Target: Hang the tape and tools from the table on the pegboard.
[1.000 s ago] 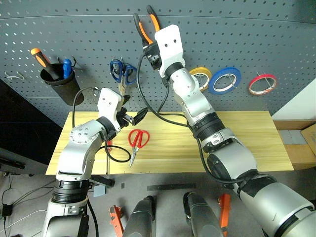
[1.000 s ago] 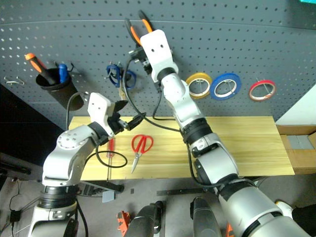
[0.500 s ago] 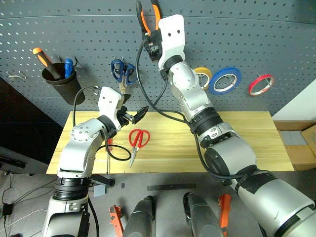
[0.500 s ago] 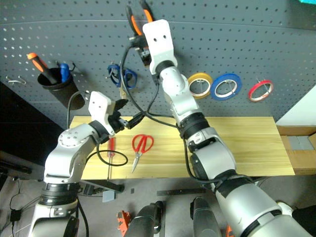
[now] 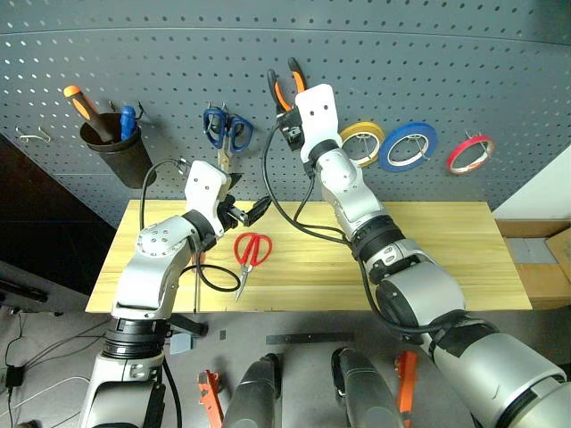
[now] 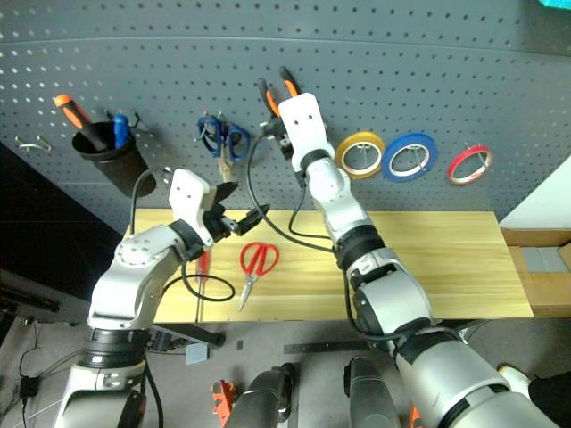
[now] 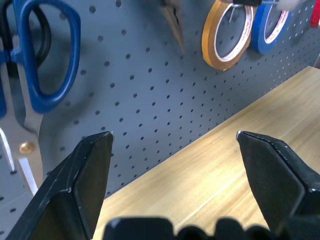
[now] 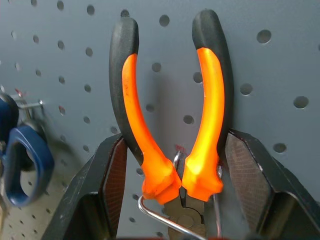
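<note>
I expect the red-handled scissors to tilt crookedly when I hang them by a loop, because the finger loops spread out to both sides of the blades.
The pliers, with orange-and-black handles pointing up, are held flat against the pegboard by my right gripper, which is shut on them. A wire hook sits by the pliers' joint. My left gripper is open and holds nothing, level above the table just up from the red-handled scissors. The red-handled screwdriver lies on the table under my left forearm. The thin red tape hangs on the pegboard at the right.
On the pegboard hang blue-handled scissors, a yellow tape roll, a blue tape roll and a black cup holding an orange-handled screwdriver. A bare hook is at the far left.
My right gripper has come down along the pegboard with the pliers in it, from near the top edge to beside the yellow tape. The left arm stayed put.
</note>
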